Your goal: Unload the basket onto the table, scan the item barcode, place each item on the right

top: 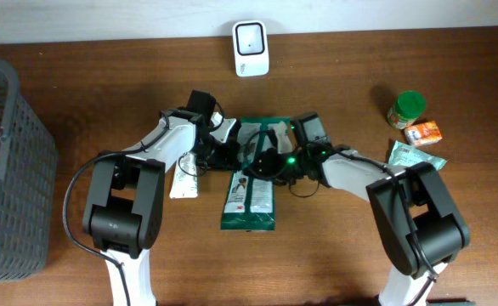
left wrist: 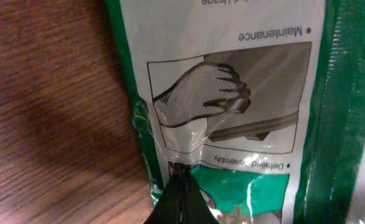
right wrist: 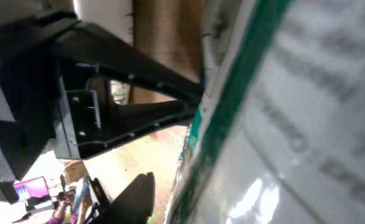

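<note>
My left gripper is pinching the package's puckered film [left wrist: 181,160]. My left gripper should open and move away before my right gripper takes the package to the scanner [top: 250,51].
The item is a flat green and white package [top: 249,191] lying in the middle of the table, printed side up; no barcode shows on it. In the left wrist view the package [left wrist: 232,93] fills the right two thirds of the frame, with bare table at the left, and my left gripper [left wrist: 180,169] is shut on its puckered film near the left edge. My right gripper [top: 271,159] sits over the package's upper right part. In the right wrist view one dark finger [right wrist: 132,199] stands a little apart from the package's edge [right wrist: 263,124]; the other finger is hidden. The left gripper [right wrist: 197,99] pinches the opposite edge.
A white scanner [top: 251,48] stands at the back centre. A grey basket [top: 7,170] fills the left side. At the right are a green-lidded jar [top: 406,109], an orange box [top: 423,133] and a pale packet [top: 415,156]. A white item [top: 183,180] lies by the left arm.
</note>
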Tool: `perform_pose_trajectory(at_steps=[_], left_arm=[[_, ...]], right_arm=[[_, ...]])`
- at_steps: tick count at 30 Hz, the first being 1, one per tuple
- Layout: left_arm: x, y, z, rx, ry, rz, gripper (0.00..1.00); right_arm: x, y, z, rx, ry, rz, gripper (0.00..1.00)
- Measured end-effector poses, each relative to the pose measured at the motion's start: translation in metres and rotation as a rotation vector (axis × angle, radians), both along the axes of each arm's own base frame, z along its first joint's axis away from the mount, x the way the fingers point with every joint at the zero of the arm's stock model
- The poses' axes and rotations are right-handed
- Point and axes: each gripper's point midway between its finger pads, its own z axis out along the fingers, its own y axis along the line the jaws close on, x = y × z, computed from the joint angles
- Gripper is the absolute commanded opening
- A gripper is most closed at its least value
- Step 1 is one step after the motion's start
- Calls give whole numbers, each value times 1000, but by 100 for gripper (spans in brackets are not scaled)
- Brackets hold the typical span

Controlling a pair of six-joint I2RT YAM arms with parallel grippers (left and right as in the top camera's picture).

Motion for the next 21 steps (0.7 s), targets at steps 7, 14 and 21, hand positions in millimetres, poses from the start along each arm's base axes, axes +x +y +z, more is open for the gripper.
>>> perform_pose_trajectory(at_steps=[7,14,21], left_arm=[[0,0,0,-1,-1,1,0],[0,0,0,0,2,3,16],[1,-2,3,-16,6,6,21]], right_arm=[[8,-11,-1,-7,-5,-31,7],[24,-34,4,25,-20,-70,4],[34,-52,53,210,-166,31,4]])
